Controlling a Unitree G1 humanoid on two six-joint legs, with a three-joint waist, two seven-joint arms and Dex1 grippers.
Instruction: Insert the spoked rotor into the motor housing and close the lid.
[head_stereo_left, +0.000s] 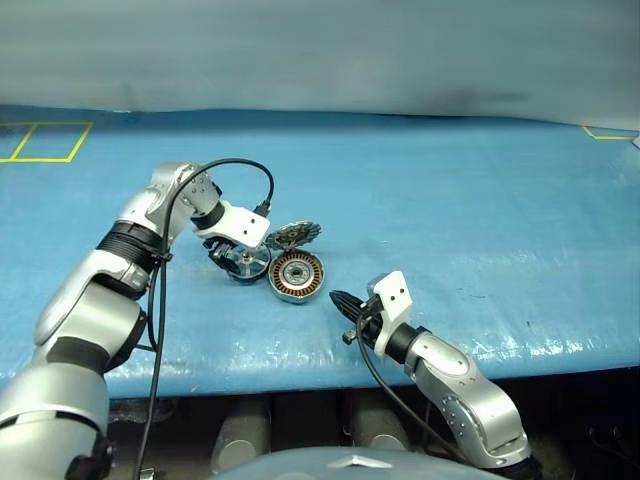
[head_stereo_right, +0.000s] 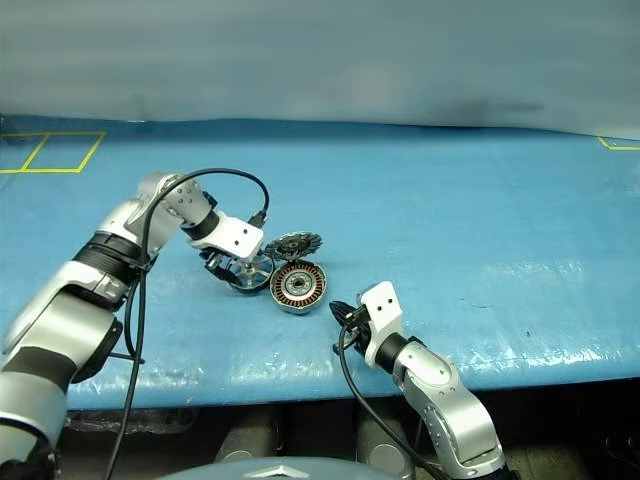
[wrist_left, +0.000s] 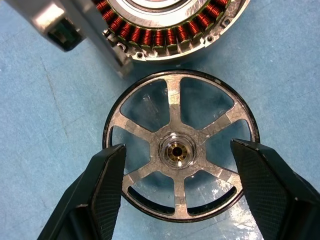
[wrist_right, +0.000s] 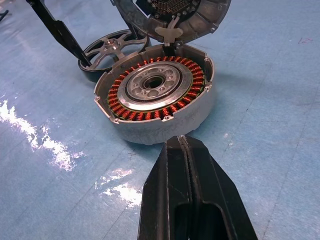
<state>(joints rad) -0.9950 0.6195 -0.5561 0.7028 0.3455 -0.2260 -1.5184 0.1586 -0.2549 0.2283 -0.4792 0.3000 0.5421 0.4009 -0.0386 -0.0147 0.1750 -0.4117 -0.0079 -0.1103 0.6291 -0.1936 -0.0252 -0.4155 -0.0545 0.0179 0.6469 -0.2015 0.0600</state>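
Note:
I expect the spoked rotor (head_stereo_left: 250, 263) to leave the copper windings in view when I lower it into the motor housing, because wide gaps (wrist_left: 204, 102) separate the spokes.
The spoked rotor (wrist_left: 178, 150), a flat silver wheel, lies on the blue table just left of the motor housing (head_stereo_left: 297, 276). My left gripper (wrist_left: 178, 149) points down over it, open, with one fingertip at each side of the rim; whether they touch it I cannot tell. The housing (wrist_right: 155, 92) is a grey cup with copper windings showing. Its lid (wrist_right: 170, 15) stands tilted up at the far rim, toothed underside facing me. My right gripper (wrist_right: 185, 142) is shut and empty, hovering just in front of the housing and pointing at it.
The blue table cover (head_stereo_left: 480, 200) stretches wide to the right and far side. Its front edge (head_stereo_left: 300, 365) runs just under my right arm. Yellow tape marks (head_stereo_left: 45, 140) lie at the far left. A black cable (head_stereo_left: 235, 165) loops over my left wrist.

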